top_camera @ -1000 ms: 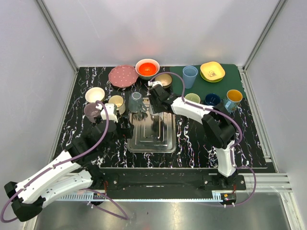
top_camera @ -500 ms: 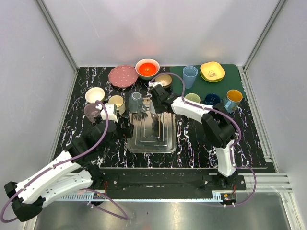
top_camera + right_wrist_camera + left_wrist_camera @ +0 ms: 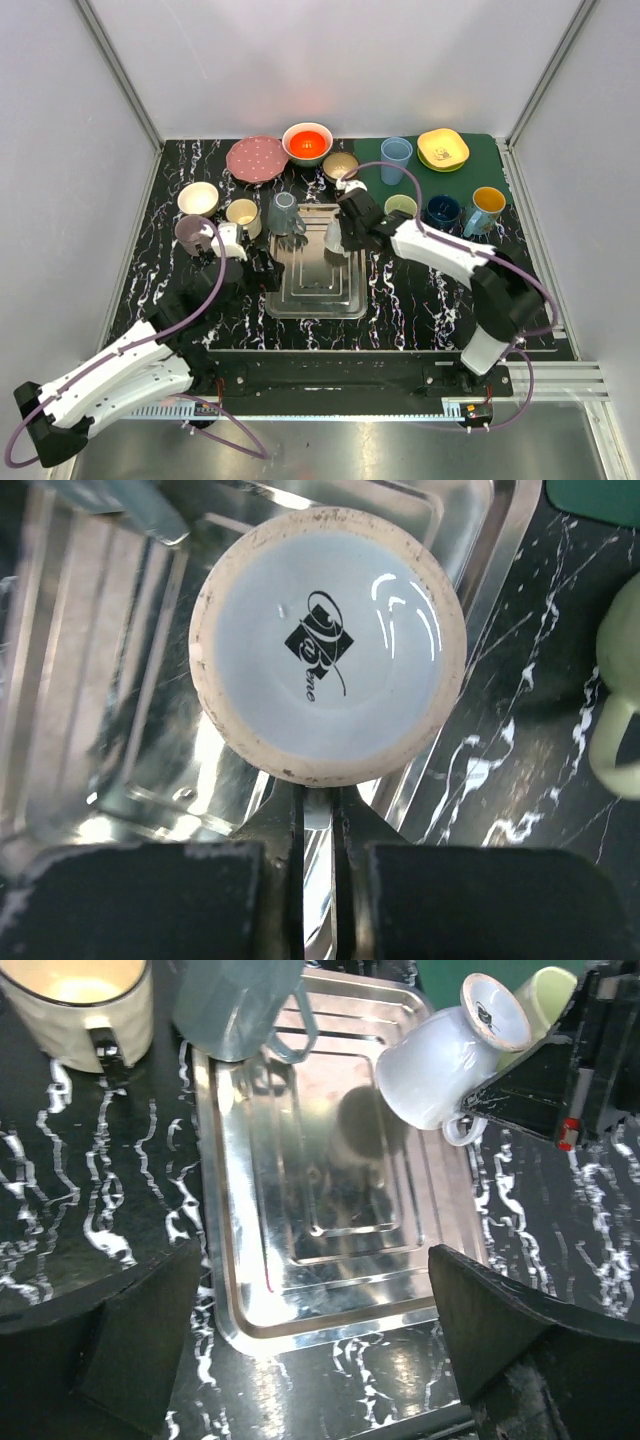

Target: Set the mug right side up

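Note:
The robot's right gripper is pinching the handle beside the white mug's upturned base [image 3: 325,645], so next the left gripper grasps the handle from the mug's rim side [image 3: 462,1131] and stands the mug upright.
The white mug [image 3: 336,233] is upside down and tilted, its logo-marked base [image 3: 328,645] facing up, over the right back part of the steel tray [image 3: 283,300]. It also shows in the left wrist view [image 3: 440,1055]. My right gripper [image 3: 348,224] is shut on the mug's handle, and the fingers [image 3: 285,820] pinch it just below the base. My left gripper [image 3: 262,268] is open and empty, high over the tray's front left edge [image 3: 215,1260].
A grey-blue mug [image 3: 283,212] stands at the tray's back left corner, with a cream mug [image 3: 243,212], a white bowl [image 3: 198,197] and a purple mug [image 3: 190,235] to its left. A green mug [image 3: 402,206], dark cup [image 3: 442,209] and orange mug [image 3: 488,203] stand to the right. Plates and bowls line the back.
My right gripper has moved right and toward the front, carrying the white mug with it by the handle. The left arm has shifted slightly.

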